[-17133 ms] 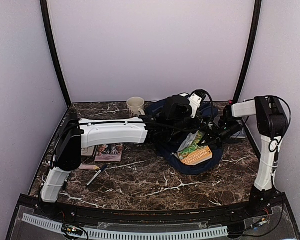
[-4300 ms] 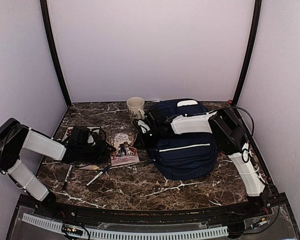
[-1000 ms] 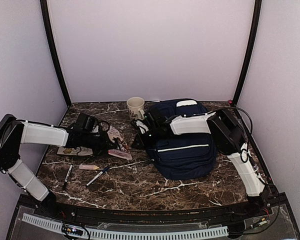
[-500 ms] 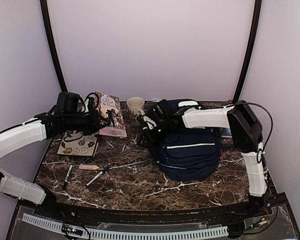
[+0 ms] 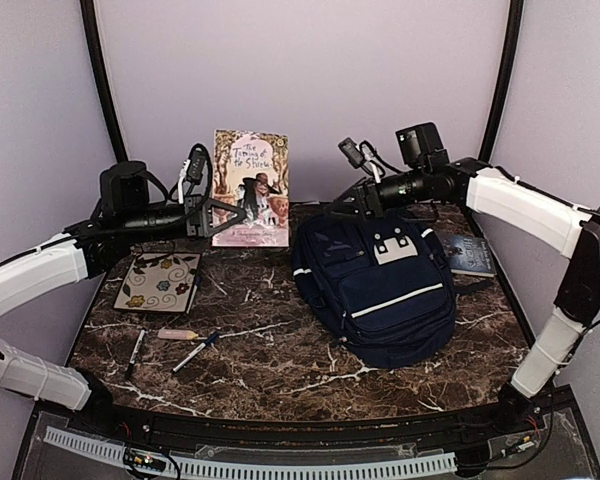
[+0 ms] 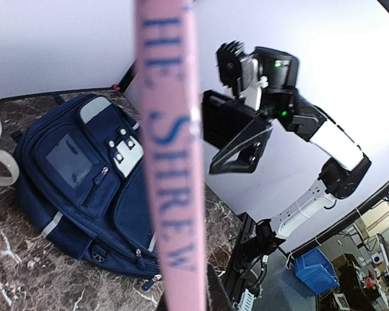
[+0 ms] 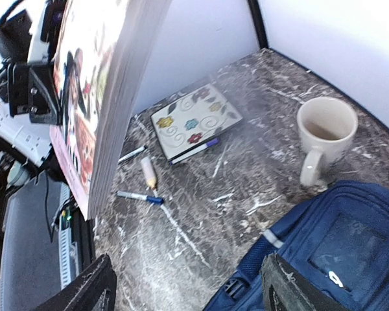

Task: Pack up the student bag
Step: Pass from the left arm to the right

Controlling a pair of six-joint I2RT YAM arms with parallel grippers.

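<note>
My left gripper is holding the pink paperback book by its spine point(image 5: 217, 175), short of the student bag. Next, I move the book so that its free edge point(image 5: 287, 205) comes to my open right gripper.
The student bag point(image 5: 380, 285), navy with white stripes and a buckled front patch, lies on the marble table right of centre; it also shows in the left wrist view point(image 6: 84, 168) and the right wrist view point(image 7: 337, 253). My left gripper point(image 5: 225, 215) is shut on the lower left edge of a pink paperback book point(image 5: 250, 188), held upright in the air left of the bag. Its pink spine point(image 6: 172, 162) fills the left wrist view. My right gripper point(image 5: 346, 182) hangs open above the bag's far left corner, nothing between its fingers point(image 7: 84, 291).
A cream mug point(image 7: 324, 129) stands by the bag's far left side. A flowered notebook point(image 5: 160, 280) lies at the left. In front of it are a pink marker point(image 5: 177, 333) and two pens point(image 5: 195, 350). A dark book point(image 5: 470, 255) lies right of the bag.
My right gripper has opened, let go of the bag and risen above it; the bag has settled front side up. My left arm has lifted the book higher and stood it upright.
</note>
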